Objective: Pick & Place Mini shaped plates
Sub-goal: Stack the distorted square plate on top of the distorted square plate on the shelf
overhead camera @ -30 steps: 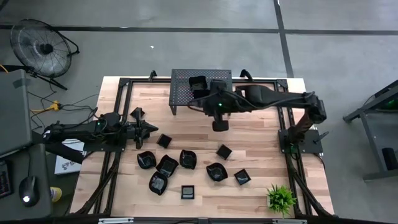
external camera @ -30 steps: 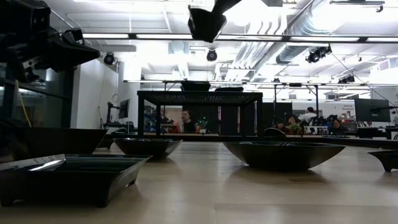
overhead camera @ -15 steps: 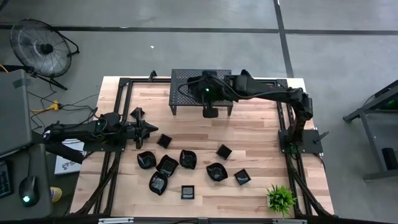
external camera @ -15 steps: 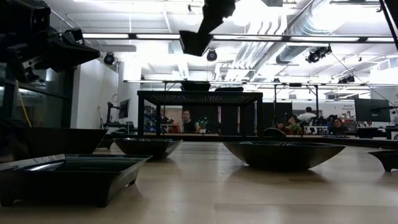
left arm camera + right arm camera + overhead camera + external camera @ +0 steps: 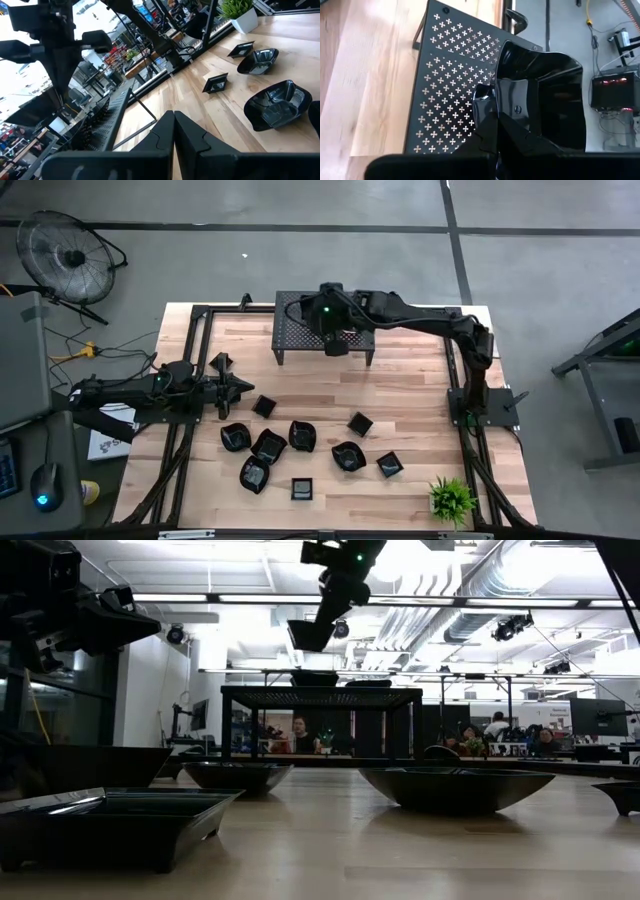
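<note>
The held plate is hanging by its rim above a plate on the stand. My right gripper should go on lowering it until it sits inside.
My right gripper hangs above the near edge of the black perforated stand, shut on a glossy black mini plate. In the low view that plate hangs tilted, high over the stand. Two other plates rest on the stand's top. Several mini plates lie bottom-down on the wooden table near its front. My left gripper waits shut and level at the table's left, touching nothing. My right gripper pinches the plate's raised rim between its two fingers, at the side of the plate nearest the wrist. The fingers slant down toward the left. The plate is lifted clear and juts out tilted beyond the fingertips, above the stand.
A small potted plant stands at the front right corner. Black frame rails run along the table's edges. A fan sits on the floor beyond the far left corner. Bare wood lies between the stand and the plates.
My right gripper has carried the plate from above the table's middle toward the far edge and slightly left, sinking a little, until it hangs over the stand's near edge. It has stayed shut on the plate.
</note>
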